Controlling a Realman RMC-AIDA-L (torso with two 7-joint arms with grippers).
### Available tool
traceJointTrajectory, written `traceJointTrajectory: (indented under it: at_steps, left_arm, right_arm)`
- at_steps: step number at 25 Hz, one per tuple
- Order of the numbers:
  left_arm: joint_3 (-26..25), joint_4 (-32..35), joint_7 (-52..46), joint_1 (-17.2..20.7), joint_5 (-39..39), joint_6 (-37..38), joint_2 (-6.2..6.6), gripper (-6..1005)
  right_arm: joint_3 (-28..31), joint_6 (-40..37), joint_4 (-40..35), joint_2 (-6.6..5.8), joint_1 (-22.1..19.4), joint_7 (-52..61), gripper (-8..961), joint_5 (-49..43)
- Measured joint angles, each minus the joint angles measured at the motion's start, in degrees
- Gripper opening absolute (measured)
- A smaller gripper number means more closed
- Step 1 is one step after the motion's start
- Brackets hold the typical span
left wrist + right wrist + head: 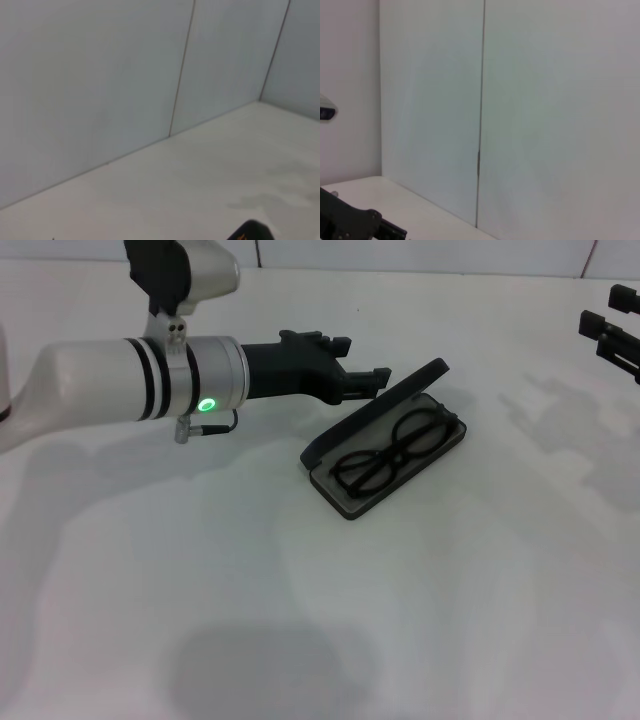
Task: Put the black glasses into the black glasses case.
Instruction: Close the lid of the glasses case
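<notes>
The open black glasses case (pixel 388 462) lies slanted before my left gripper, so next my left gripper takes the lid (pixel 374 414) and turns the case straighter before closing it.
The black glasses case (pixel 340 502) lies open on the white table, right of centre in the head view, its lid (pixel 375 410) tilted up on the far side. The black glasses (pixel 395 452) lie folded inside on the grey lining. My left gripper (pixel 368 360) reaches in from the left, just behind the lid. It is open and empty, and its nearer finger (pixel 372 380) is close to the lid's top edge. A corner of the lid with orange lettering (pixel 249 231) shows in the left wrist view. My right gripper (pixel 612 330) is parked at the far right edge.
The white table (pixel 300 620) spreads around the case, with white wall panels (pixel 125 75) behind it. In the right wrist view a black gripper part (pixel 350 221) shows low down in front of the wall.
</notes>
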Motion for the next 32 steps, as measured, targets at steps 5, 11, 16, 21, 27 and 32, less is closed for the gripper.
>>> traceJointTrajectory:
  at_steps: [5,11,16,21,27,32]
  left_arm:
    - [1.3,0.6,0.1,0.0,-2.4,-0.3,-0.13,752]
    - [1.4,0.9,2.4,0.0,-6.9,4.1,0.19,752]
    - [1.6,4.9,1.7,1.3,-2.3,11.5,0.35,751]
    - [3.6,7.1,0.1,2.1,-0.6,12.1,0.06,751]
    - [7.4,7.1,-0.7,1.8,0.1,7.6,0.03,751]
    - [8.1,7.2,-0.7,1.9,0.2,3.9,-0.03,750]
  right_arm:
    - [-0.3,0.0,0.5,0.00,0.2,-1.4,437,-0.4]
    - [-0.9,-1.0,0.9,0.03,1.6,-0.2,437,-9.3]
    - [-0.2,-1.1,0.5,-0.16,1.4,0.1,436,-9.9]
    - [-0.2,-1.1,0.4,-0.24,1.9,0.1,436,-10.4]
    - [-0.8,-1.2,0.2,-0.26,2.6,-0.2,436,-10.5]
    - [-0.9,-1.4,0.1,-0.27,3.3,-0.2,436,-10.6]
